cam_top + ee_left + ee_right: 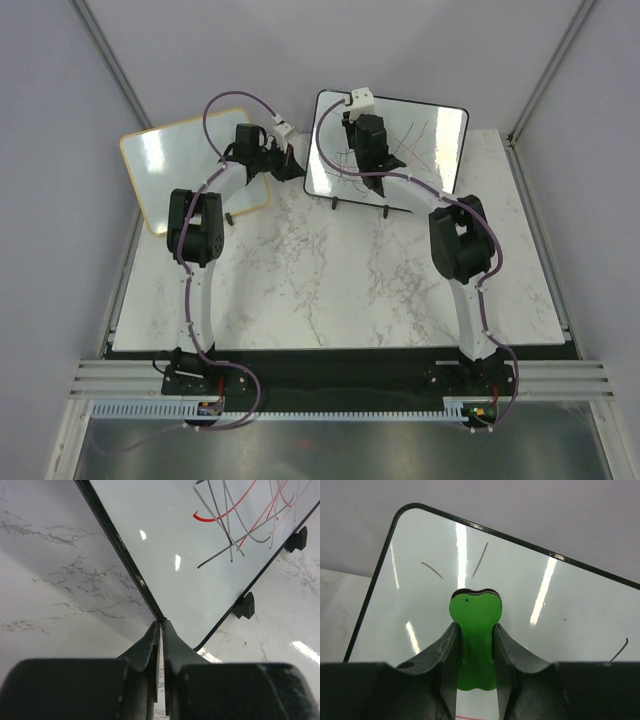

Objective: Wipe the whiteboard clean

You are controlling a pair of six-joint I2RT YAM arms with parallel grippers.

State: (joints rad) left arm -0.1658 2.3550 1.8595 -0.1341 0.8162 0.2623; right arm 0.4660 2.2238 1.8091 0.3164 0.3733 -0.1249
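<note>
The whiteboard sits crooked and only the ends of my left gripper's fingers meet its frame, so next I open them and grip the frame's side edge deeper.
The whiteboard has a thin black frame and stands tilted at the back of the table on two small black feet. Red and black scribbles cover its right part. My left gripper is shut on the board's left frame edge. My right gripper is shut on a green eraser, pressed flat on the board's upper left area. A few short grey marks lie near the eraser; a red line shows just below the fingers.
A second white board with a light wooden frame leans at the back left, just behind my left arm. The marble table ends close behind both boards. Grey walls close in on both sides.
</note>
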